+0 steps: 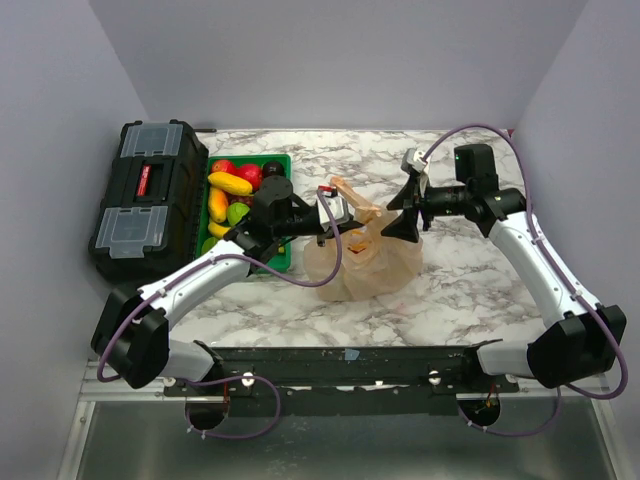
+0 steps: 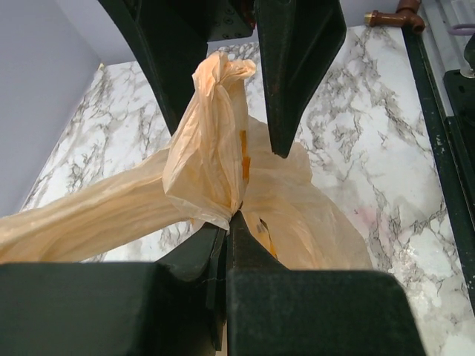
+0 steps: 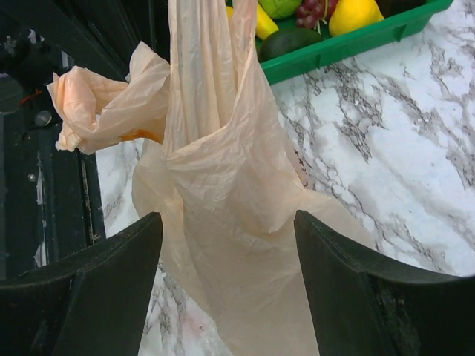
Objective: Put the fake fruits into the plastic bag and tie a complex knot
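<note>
I should take the bunched handle (image 2: 210,144) with my right gripper to free my left gripper, which is pinching it while the long handle (image 1: 346,192) lies loose.
The plastic bag (image 1: 365,262) sits bulging on the marble table's middle, its handles pulled upward. My left gripper (image 1: 340,212) is shut on a bunched handle of the bag (image 2: 208,148), pinching it at its tips (image 2: 230,217). My right gripper (image 1: 402,212) is open beside the bag's top; in its wrist view the jaws (image 3: 226,245) straddle the bag's upper body (image 3: 223,185) without gripping. Its fingers (image 2: 297,74) show on either side of the raised handle. The fake fruits (image 1: 232,188) lie in the green tray (image 1: 285,165). No knot is in view.
A black toolbox (image 1: 145,200) stands at the far left beside the tray. The tray's corner (image 3: 349,46) with a yellow fruit (image 3: 356,13) and grapes (image 3: 312,9) lies just beyond the bag. Both arms meet over the bag.
</note>
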Controlling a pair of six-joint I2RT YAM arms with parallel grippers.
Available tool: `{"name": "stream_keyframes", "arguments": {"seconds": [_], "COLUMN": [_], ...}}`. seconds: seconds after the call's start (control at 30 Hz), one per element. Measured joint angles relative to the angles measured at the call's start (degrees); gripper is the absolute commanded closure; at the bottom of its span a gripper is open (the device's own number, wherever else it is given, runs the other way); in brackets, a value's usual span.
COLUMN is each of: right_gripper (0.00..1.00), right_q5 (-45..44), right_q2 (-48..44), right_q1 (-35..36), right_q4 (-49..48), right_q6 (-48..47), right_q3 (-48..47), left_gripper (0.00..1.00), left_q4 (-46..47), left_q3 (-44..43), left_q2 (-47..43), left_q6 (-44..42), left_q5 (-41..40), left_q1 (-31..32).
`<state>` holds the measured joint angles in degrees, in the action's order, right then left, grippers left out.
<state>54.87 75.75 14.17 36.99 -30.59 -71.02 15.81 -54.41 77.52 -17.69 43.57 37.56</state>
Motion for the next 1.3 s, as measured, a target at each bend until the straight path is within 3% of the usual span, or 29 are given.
{"name": "stream_keyframes", "arguments": {"seconds": [0.27,0.73,0.97,1.1,1.17,1.3], "right_gripper": [0.23,0.35,0.53,0.76,0.9,0.99], "right_q5": [4.0,7.4,7.4,7.3,7.1,6.7], "right_q2": [1.9,2.0,2.0,2.0,2.0,2.0], "right_q1": [1.4,2.7,3.5,3.5,3.5,3.5], "right_q4": [-5.1,-7.4,-9.4,-11.0,-11.6,-11.7], "right_q6": [2.6,2.7,3.9,5.1,5.2,5.1], "right_q3": [0.4,0.4,0.7,1.2,1.3,1.5], "left_gripper": [1.0,1.0,1.0,1.0,0.92,0.68], "left_q4": [-2.4,-6.4,-9.1,-11.9,-12.8,-14.7], "left_q3": [-5.1,-7.6,-10.6,-12.7,-12.7,-12.7], "left_q2": [2.3,6.3,8.0,9.0,9.0,9.0], "left_q6": [-0.7,-3.2,-4.8,-6.1,-6.8,-8.0], "left_q5": [0.7,3.1,4.0,4.2,4.6,4.8], "left_q1": [0.0,-0.4,-0.4,-0.4,-0.4,-0.5]}}
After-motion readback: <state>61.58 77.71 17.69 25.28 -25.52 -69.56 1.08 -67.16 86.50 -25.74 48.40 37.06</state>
